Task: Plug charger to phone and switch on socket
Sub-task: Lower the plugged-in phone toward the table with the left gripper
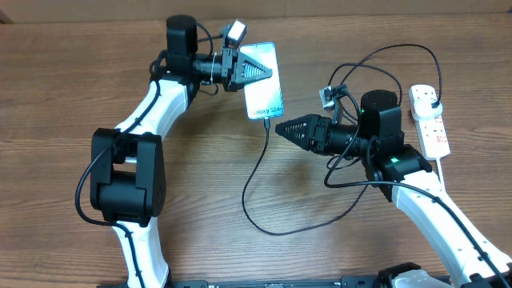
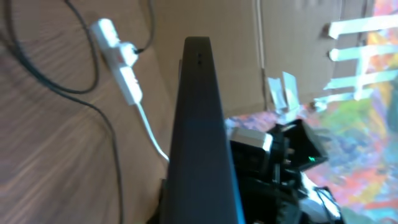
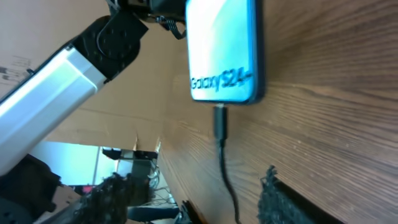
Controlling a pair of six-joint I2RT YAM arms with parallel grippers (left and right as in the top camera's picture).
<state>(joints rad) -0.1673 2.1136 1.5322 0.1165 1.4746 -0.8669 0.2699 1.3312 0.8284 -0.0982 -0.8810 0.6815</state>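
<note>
The charger's connector is in the phone's near edge point(image 1: 266, 119), so the robot's left gripper should go on lowering the phone until it touches the open wood point(image 1: 237, 146), and then let it go.
The phone point(image 1: 262, 80) is held above the table's far middle, its "Galaxy S24" text at the near short edge. My left gripper point(image 1: 240, 68) is shut on its far-left side; the left wrist view shows the phone point(image 2: 199, 124) edge-on. The charger's connector tip point(image 3: 221, 124) sits in the phone's point(image 3: 224, 50) near edge, and its thin black cable point(image 1: 254, 200) loops across the table to a white plug point(image 1: 433, 98) in the socket point(image 1: 432, 128) at the right. My right gripper point(image 1: 282, 128) is open just right of the connector. In the right wrist view the cable runs between its fingers point(image 3: 186, 190) untouched.
The socket point(image 2: 121, 62) and its white cord point(image 2: 152, 134) show in the left wrist view. Black cable loops point(image 1: 384, 60) lie behind my right arm. The wooden table point(image 1: 64, 80) stretches to the left.
</note>
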